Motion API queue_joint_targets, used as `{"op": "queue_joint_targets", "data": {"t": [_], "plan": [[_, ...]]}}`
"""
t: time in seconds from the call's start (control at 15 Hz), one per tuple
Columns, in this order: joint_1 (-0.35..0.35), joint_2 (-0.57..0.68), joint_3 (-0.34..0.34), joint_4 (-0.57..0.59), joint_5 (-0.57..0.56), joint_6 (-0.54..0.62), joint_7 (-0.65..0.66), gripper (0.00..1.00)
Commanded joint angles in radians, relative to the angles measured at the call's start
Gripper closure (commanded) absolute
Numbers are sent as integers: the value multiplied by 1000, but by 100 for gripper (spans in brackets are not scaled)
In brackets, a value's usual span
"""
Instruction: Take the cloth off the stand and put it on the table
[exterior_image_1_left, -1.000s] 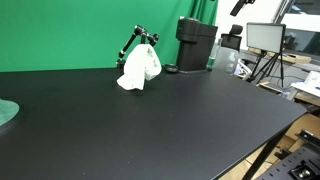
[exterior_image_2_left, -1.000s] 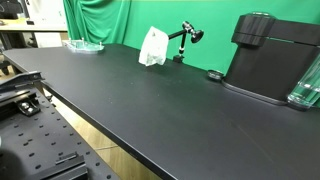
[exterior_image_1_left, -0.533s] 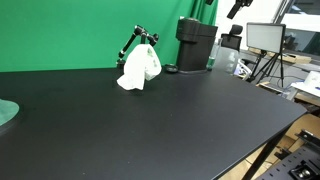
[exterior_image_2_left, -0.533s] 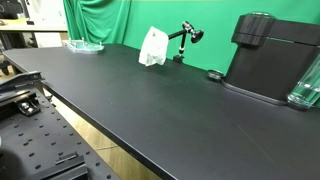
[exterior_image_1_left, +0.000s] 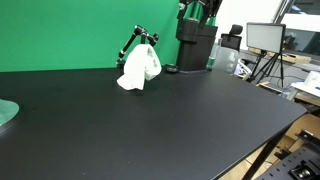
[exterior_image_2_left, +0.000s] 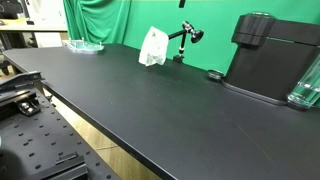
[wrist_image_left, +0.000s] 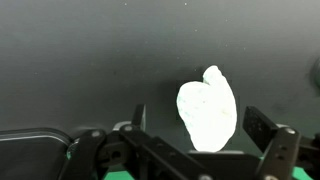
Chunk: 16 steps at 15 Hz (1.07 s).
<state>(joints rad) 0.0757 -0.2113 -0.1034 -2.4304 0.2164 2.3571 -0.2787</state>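
The white cloth (exterior_image_1_left: 137, 70) hangs over the stand in loose folds (exterior_image_1_left: 150, 61), so it will come free and spread out wider when I lift it off and put it down.
A white cloth (exterior_image_1_left: 139, 68) hangs crumpled over a black jointed stand (exterior_image_1_left: 141, 38) at the back of the black table (exterior_image_1_left: 170, 120), in front of the green screen. Both exterior views show it; the cloth (exterior_image_2_left: 152, 48) and stand (exterior_image_2_left: 186, 36) are apart from the gripper. My gripper (exterior_image_1_left: 197, 10) is high at the top edge, above and to the side of the cloth, barely showing in an exterior view (exterior_image_2_left: 183, 3). In the wrist view the gripper (wrist_image_left: 200, 125) is open and empty, with the cloth (wrist_image_left: 207, 105) far below between its fingers.
A black coffee machine (exterior_image_1_left: 196, 45) stands next to the stand, also in an exterior view (exterior_image_2_left: 268, 55). A small black round object (exterior_image_2_left: 214, 74) lies beside it. A glass dish (exterior_image_2_left: 84, 45) sits at the table's far end. A monitor on a tripod (exterior_image_1_left: 265, 38) stands beyond the table.
The arm has moved sideways along the top edge of an exterior view, and the gripper now hangs above the coffee machine, nearer the cloth. The cloth and stand have not moved.
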Motion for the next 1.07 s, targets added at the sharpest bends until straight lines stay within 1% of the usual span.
{"op": "queue_joint_targets", "data": {"t": [0.0, 0.27, 0.6, 0.87, 1.0], "plan": [[10, 111, 39, 101, -12, -47, -74, 0], [5, 205, 89, 153, -36, -46, -95, 0], [3, 288, 134, 187, -112, 33, -71, 0], [5, 334, 162, 203, -144, 93, -80, 0], [5, 351, 177, 210, -142, 120, -85, 0]]}}
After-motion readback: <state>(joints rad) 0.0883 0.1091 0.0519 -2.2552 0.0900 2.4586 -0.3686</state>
